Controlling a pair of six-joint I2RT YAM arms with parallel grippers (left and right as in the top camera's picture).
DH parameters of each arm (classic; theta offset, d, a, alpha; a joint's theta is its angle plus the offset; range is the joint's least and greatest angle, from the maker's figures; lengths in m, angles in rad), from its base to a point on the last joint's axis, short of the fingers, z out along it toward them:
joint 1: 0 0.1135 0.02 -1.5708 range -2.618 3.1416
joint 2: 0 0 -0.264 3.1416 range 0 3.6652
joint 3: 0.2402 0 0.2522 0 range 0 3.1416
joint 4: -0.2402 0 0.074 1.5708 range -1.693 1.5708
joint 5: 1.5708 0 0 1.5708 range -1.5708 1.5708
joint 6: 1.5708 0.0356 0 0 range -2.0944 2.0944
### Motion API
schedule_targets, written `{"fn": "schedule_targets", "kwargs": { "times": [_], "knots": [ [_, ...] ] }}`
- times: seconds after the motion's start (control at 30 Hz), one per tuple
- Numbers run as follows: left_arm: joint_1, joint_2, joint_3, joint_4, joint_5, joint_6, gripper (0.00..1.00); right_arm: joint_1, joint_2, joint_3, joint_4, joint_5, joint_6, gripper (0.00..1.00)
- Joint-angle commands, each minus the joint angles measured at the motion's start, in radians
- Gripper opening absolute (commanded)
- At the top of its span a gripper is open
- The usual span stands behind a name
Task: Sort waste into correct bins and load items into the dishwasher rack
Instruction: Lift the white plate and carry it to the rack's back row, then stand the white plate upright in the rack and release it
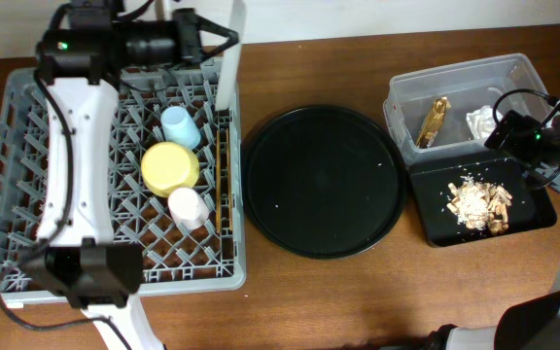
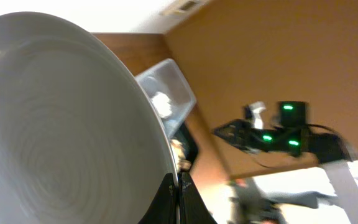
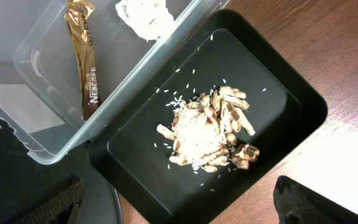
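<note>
I should keep my left gripper lowering the pale grey plate (image 1: 230, 60), hanging on edge along the rack's side (image 1: 223, 109), clear of the light-blue cup, until the rack supports it.
My left gripper (image 1: 212, 41) is shut on the rim of the pale grey plate (image 1: 227, 58) and holds it on edge above the far right corner of the grey dishwasher rack (image 1: 8, 185). In the left wrist view the plate (image 2: 61, 124) fills the left side, pinched by the jaws (image 2: 179, 199). The light-blue cup (image 1: 181, 126), yellow bowl (image 1: 170, 167), pink cup (image 1: 188, 206) and chopsticks (image 1: 224, 175) lie in the rack. My right gripper (image 1: 528, 136) (image 3: 179, 202) is open and empty above the black tray (image 1: 436, 209) (image 3: 272, 68), which holds the food scraps (image 1: 479, 204) (image 3: 207, 130). The clear tub (image 1: 455, 83) (image 3: 30, 74) holds the wrapper (image 1: 434, 121) (image 3: 82, 56) and tissue (image 1: 481, 122) (image 3: 145, 15).
A large round black tray (image 1: 324, 180) lies on the wooden table between the rack and the bins. The clear tub sits behind the black tray at the right. A few rice grains are scattered in the black tray.
</note>
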State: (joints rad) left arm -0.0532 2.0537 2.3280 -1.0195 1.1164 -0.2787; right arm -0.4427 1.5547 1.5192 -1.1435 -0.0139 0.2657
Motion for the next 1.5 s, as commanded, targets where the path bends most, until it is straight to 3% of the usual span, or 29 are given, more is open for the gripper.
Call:
{"fn": "schedule_targets", "kwargs": {
  "times": [0.0, 0.27, 0.5, 0.83, 1.03, 1.47],
  "knots": [
    [0.058, 0.105, -0.004, 0.005, 0.257, 0.027, 0.0, -0.003, -0.015, 0.005, 0.0, -0.001, 0.009, 0.99],
    [0.121, 0.277, -0.004, 0.005, 0.321, 0.026, 0.0, -0.003, -0.015, 0.005, 0.0, -0.001, 0.009, 0.99],
    [0.162, 0.289, -0.003, 0.005, 0.317, 0.0, 0.0, -0.003, -0.015, 0.005, 0.0, -0.001, 0.009, 0.99],
    [0.138, 0.29, -0.004, -0.063, 0.12, 0.009, 0.0, -0.003, -0.015, 0.005, 0.0, -0.001, 0.009, 0.99],
    [0.125, 0.29, -0.004, -0.065, -0.109, -0.124, 0.0, -0.003, -0.015, 0.005, 0.0, -0.001, 0.009, 0.99],
    [0.064, 0.29, -0.004, 0.024, -0.164, -0.18, 0.0, -0.003, -0.015, 0.005, 0.0, -0.001, 0.009, 0.99]
  ]
}}
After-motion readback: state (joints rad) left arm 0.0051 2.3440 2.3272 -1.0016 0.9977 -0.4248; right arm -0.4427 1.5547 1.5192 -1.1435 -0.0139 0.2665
